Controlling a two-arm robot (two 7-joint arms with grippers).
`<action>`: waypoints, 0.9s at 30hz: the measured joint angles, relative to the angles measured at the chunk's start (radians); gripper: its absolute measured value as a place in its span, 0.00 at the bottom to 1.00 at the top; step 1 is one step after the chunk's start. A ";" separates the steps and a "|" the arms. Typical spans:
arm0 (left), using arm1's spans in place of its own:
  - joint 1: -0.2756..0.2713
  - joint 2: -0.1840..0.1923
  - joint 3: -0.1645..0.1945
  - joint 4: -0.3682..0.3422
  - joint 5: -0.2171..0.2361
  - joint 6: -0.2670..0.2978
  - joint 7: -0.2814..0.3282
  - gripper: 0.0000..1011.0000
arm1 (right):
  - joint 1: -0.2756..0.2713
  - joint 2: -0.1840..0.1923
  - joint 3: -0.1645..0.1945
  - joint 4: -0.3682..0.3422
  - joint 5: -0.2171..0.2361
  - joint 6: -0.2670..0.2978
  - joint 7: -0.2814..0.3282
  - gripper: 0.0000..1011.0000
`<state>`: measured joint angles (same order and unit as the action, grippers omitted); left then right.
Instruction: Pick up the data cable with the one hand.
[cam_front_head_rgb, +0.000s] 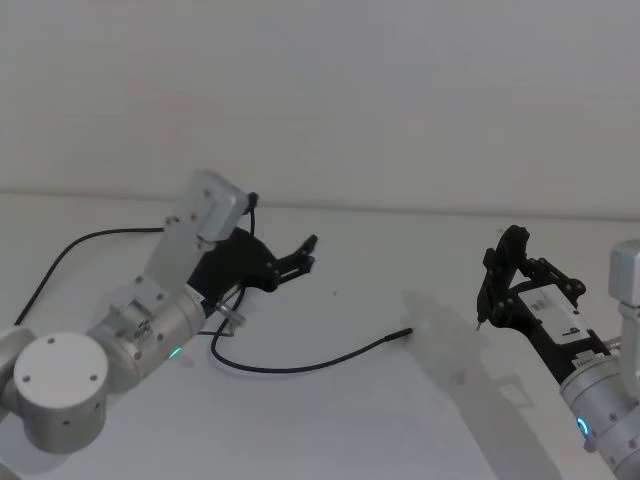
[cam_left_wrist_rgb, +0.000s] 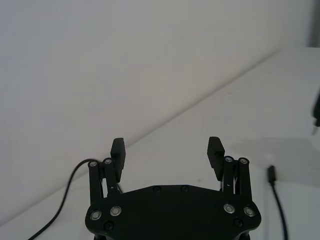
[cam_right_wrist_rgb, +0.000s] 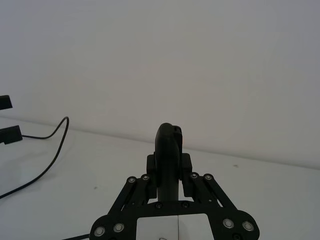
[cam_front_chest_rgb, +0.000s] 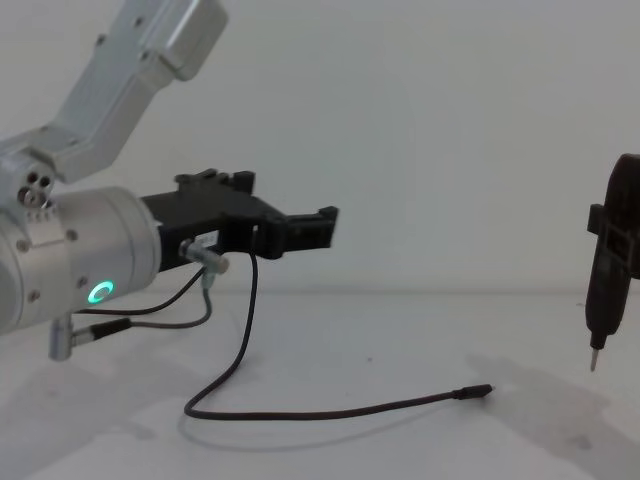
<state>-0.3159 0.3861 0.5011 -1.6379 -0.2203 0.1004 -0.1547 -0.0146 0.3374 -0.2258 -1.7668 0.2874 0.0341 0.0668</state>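
Observation:
I expect the data cable to keep its plug end (cam_front_chest_rgb: 473, 392) sticking out nearly straight when I lift the cable, because the cable runs in a wide, smooth bend (cam_front_chest_rgb: 194, 405).
The data cable (cam_front_head_rgb: 300, 366) lies only partly on the white table in a long curve, its slim plug (cam_front_head_rgb: 405, 333) pointing right. The chest view shows the cable (cam_front_chest_rgb: 330, 411) only partly on the table, its left part arching up, with its plug (cam_front_chest_rgb: 474, 392) at the right end. My left gripper (cam_front_head_rgb: 305, 255) hovers open and empty above the table, up and to the left of the plug; in the left wrist view the left gripper (cam_left_wrist_rgb: 166, 150) is spread wide and the plug (cam_left_wrist_rgb: 271, 173) lies off to one side. My right gripper (cam_front_head_rgb: 500, 285) holds a slim black tool (cam_front_chest_rgb: 605, 280) to the right of the plug.
A thin dark wire with a silver elbow connector (cam_front_head_rgb: 231, 316) hangs at the left wrist. The data cable (cam_front_head_rgb: 90, 240) trails on across the table behind the left arm. A plain white wall (cam_front_head_rgb: 400, 90) closes the back of the table.

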 joint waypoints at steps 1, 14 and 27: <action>-0.004 0.002 0.003 -0.002 -0.002 0.007 -0.011 0.99 | 0.000 0.000 0.000 0.000 0.000 0.000 0.000 0.27; -0.102 0.053 0.067 -0.037 0.001 0.101 -0.198 0.99 | 0.000 0.000 0.000 0.000 0.000 0.000 0.000 0.27; -0.197 0.115 0.136 -0.062 0.058 0.144 -0.366 0.99 | 0.000 0.000 0.000 0.000 0.000 0.000 0.000 0.27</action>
<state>-0.5130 0.5015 0.6372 -1.6999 -0.1627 0.2445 -0.5204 -0.0146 0.3375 -0.2258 -1.7668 0.2873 0.0340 0.0668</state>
